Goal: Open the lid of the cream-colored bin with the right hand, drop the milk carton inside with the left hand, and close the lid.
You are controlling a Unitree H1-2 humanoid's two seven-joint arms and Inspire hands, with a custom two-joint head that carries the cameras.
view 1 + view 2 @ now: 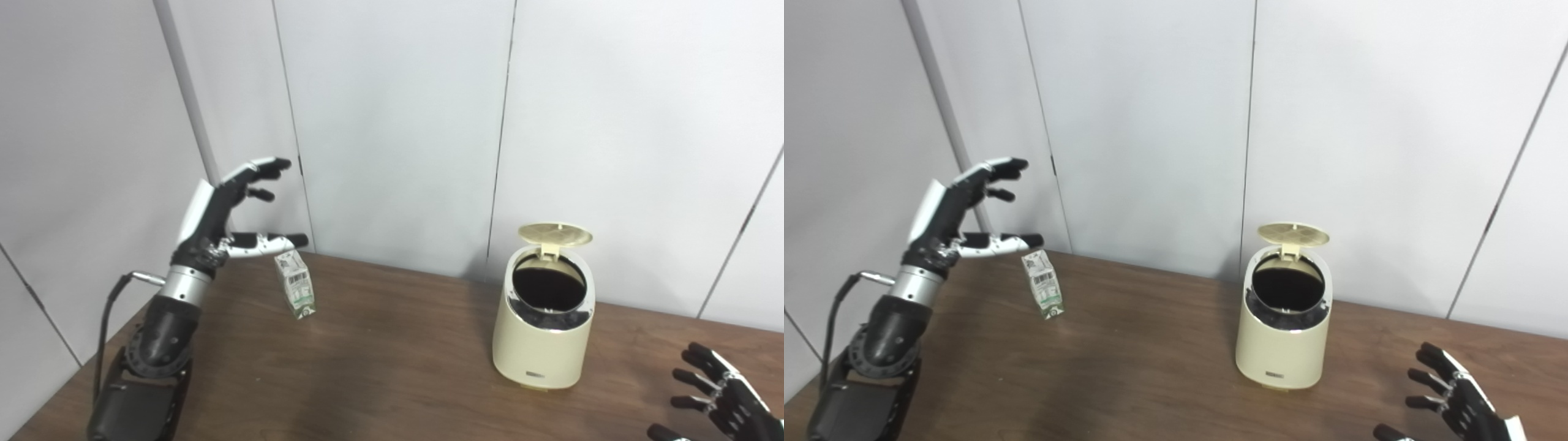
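I expect the tall milk carton (295,285) to stand inside with its top showing when I drop it in, because it is narrower than the bin's opening (548,287).
The cream-colored bin (542,343) stands on the right half of the brown table (380,367). Its round lid (555,235) is tipped up at the back, and the dark inside shows. A small white and green milk carton (295,286) stands upright, leaning a little, at the back left of the table. My left hand (236,211) is raised above and left of the carton, open, fingers spread, its thumb just over the carton's top. My right hand (716,398) is open low at the bottom right, to the right of the bin, holding nothing.
White wall panels (398,122) close off the back just behind the table. The table's left edge (67,380) runs diagonally beside my left arm.
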